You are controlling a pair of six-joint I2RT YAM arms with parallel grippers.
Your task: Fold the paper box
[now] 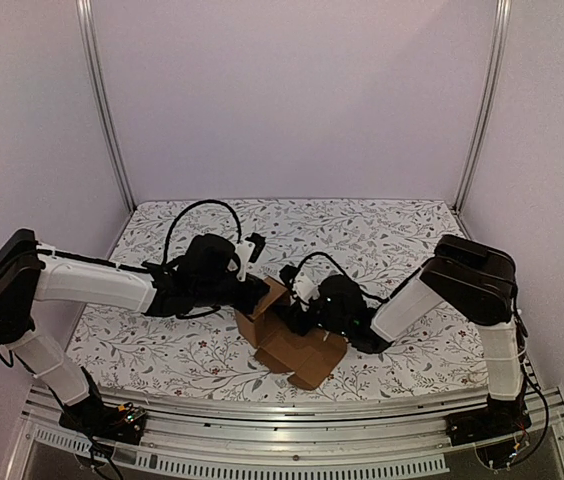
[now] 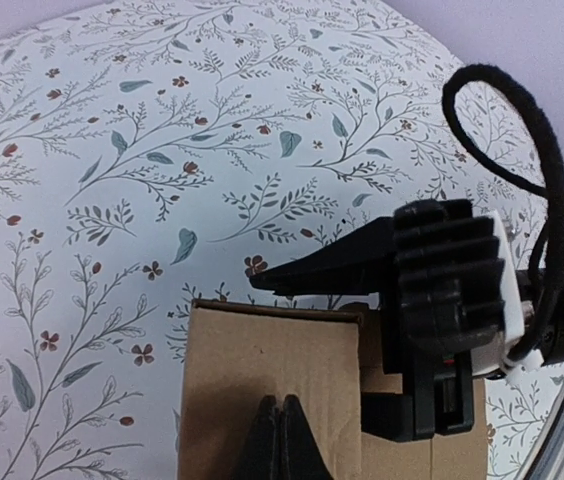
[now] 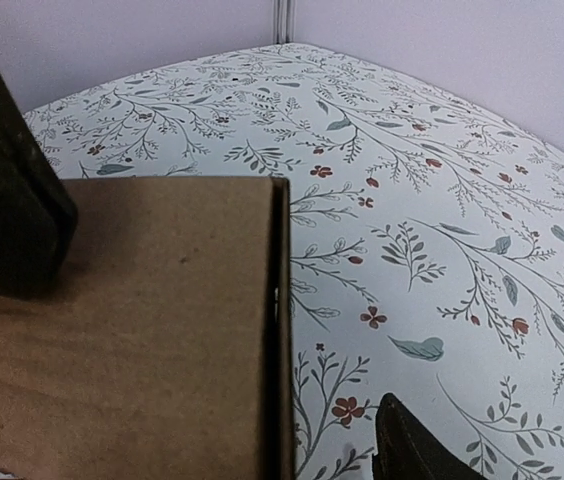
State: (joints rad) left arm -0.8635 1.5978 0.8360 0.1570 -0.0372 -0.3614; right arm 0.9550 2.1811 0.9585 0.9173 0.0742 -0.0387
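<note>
I expect the paper box [image 1: 253, 326] to stay standing and swing its flaps around when I turn it, because the spread flaps [image 1: 303, 354] are joined to the bottom of the raised sides.
The paper box [image 1: 280, 332] is brown cardboard, partly raised, with flaps spread flat toward the table's near edge. My left gripper [image 1: 259, 291] is at the box's upper left. In the left wrist view its fingertips [image 2: 282, 432] are shut together against a flat brown panel [image 2: 262, 360], nothing visibly between them. My right gripper [image 1: 298, 300] is at the box's right side. Its jaws stand open, with one dark finger [image 3: 2, 200] on the far side of a cardboard panel [image 3: 142, 330] and the other fingertip [image 3: 412, 445] over the cloth beside the panel's edge. The right gripper's black body [image 2: 442, 310] also shows in the left wrist view.
A floral cloth [image 1: 362, 235] covers the table. Pale walls and metal posts [image 1: 105, 110] close in the back and sides. A black cable [image 2: 522, 150] loops near the right wrist. An aluminium rail [image 1: 292, 415] runs along the near edge.
</note>
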